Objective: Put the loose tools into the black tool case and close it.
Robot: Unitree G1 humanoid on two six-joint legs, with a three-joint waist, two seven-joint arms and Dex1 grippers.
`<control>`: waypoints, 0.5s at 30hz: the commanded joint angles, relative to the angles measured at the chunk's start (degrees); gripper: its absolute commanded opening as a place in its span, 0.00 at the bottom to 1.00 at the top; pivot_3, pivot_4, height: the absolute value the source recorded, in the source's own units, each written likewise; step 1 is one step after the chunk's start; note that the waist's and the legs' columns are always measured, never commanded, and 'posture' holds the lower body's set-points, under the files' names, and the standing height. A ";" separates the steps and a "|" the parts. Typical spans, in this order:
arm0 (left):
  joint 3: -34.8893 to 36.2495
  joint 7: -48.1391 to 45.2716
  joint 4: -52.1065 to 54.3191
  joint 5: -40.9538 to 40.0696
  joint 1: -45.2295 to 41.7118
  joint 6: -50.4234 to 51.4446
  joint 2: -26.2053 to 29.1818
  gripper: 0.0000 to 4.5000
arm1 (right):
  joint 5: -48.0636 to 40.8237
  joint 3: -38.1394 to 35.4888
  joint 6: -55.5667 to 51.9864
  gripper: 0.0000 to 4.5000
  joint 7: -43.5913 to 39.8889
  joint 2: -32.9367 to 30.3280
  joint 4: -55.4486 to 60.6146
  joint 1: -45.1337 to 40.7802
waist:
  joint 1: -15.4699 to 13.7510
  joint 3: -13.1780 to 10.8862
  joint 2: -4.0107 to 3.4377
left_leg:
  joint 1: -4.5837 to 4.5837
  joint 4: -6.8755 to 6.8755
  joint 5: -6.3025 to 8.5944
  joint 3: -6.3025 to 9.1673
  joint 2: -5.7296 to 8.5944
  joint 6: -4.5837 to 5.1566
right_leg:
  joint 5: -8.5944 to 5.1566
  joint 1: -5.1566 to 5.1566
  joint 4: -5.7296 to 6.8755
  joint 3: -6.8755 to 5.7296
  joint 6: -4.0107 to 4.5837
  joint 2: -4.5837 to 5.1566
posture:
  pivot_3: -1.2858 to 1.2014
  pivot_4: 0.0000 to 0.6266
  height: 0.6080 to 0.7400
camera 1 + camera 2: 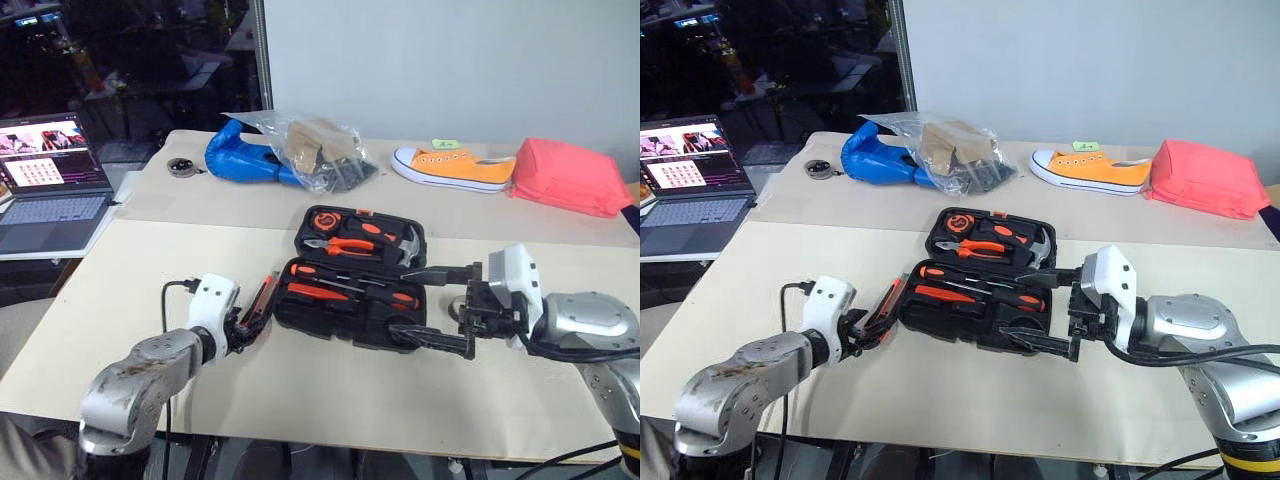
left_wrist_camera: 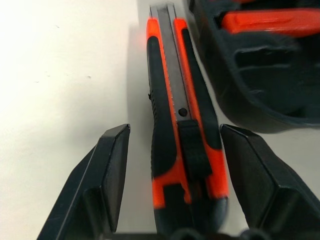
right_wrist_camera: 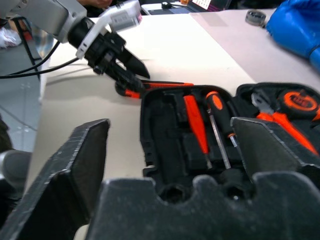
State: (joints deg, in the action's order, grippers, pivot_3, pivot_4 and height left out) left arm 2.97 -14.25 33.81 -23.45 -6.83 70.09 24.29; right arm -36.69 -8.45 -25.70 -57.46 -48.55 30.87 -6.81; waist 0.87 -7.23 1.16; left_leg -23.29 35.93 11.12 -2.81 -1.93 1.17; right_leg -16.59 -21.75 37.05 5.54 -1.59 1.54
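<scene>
A long empty slot [image 1: 322,315] runs along the black tool case's near edge, so the utility knife [image 1: 264,294] will settle in lengthwise when I lower it.
The black tool case [image 1: 330,322] lies open in the middle of the table. An orange screwdriver [image 3: 196,127] and a black-and-orange screwdriver [image 3: 220,125] rest in its near half. The orange-and-black utility knife [image 2: 172,100] lies on the table just left of the case. My left gripper [image 1: 258,318] is open, and its fingers [image 2: 107,170] stand on either side of the knife's rear end with a gap on each side. My right gripper [image 1: 402,303] hovers at the case's right end, pointing left, open wide with nothing between its fingers.
Pliers [image 1: 350,245], a hammer [image 1: 405,240] and a tape measure [image 1: 325,220] sit in the lid. Behind the case lie a blue boxing glove [image 1: 240,155], a clear plastic bag [image 1: 320,150], an orange shoe [image 1: 455,165] and a red pouch [image 1: 570,175]. A laptop [image 1: 50,180] stands far left.
</scene>
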 commanded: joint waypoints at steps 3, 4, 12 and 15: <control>-2.02 -0.28 -1.48 1.24 -0.16 -1.67 0.37 0.44 | 1.86 -2.80 3.20 1.00 -0.11 -0.65 2.06 1.88 | -0.11 0.01 -0.02 | 0.02 -0.02 0.00 0.00 -0.01 0.00 | 0.00 0.00 0.01 -0.01 0.01 -0.01 | 0.52 0.24 1.00; -1.62 -0.75 -1.03 1.12 0.48 -2.13 0.77 0.38 | 2.01 -3.16 3.38 1.00 0.18 -0.54 2.27 2.31 | -0.09 0.01 -0.02 | 0.02 -0.02 0.00 0.01 -0.01 0.00 | 0.00 0.01 0.02 -0.01 0.01 0.00 | 0.52 0.24 1.00; 9.88 -15.58 2.16 -6.38 -2.76 -17.60 6.99 0.38 | 0.75 -7.59 3.44 1.00 2.32 0.75 4.29 7.11 | 0.00 -0.17 0.22 | -0.14 -0.04 -0.01 -0.03 -0.11 -0.01 | 0.05 -0.28 0.06 -0.01 0.13 -0.01 | 0.52 0.24 1.00; 2.91 -32.07 -2.32 -7.07 -10.71 -25.25 15.65 0.38 | -0.60 -11.99 3.58 1.00 1.51 0.86 5.08 11.05 | -1.09 -0.19 0.18 | -0.25 -0.03 -0.05 -0.04 -0.09 -0.07 | 0.05 -0.37 0.05 -0.21 0.18 -0.02 | 0.52 0.24 1.00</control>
State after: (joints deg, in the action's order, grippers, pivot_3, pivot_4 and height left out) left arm 10.17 -35.50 32.31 -29.61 -13.67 51.76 37.08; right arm -35.28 -15.89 -23.60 -55.69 -47.79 33.80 2.90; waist -0.22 -7.42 1.33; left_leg -23.53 35.90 11.06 -2.90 -1.97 1.09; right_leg -16.54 -22.10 37.08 5.32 -1.41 1.54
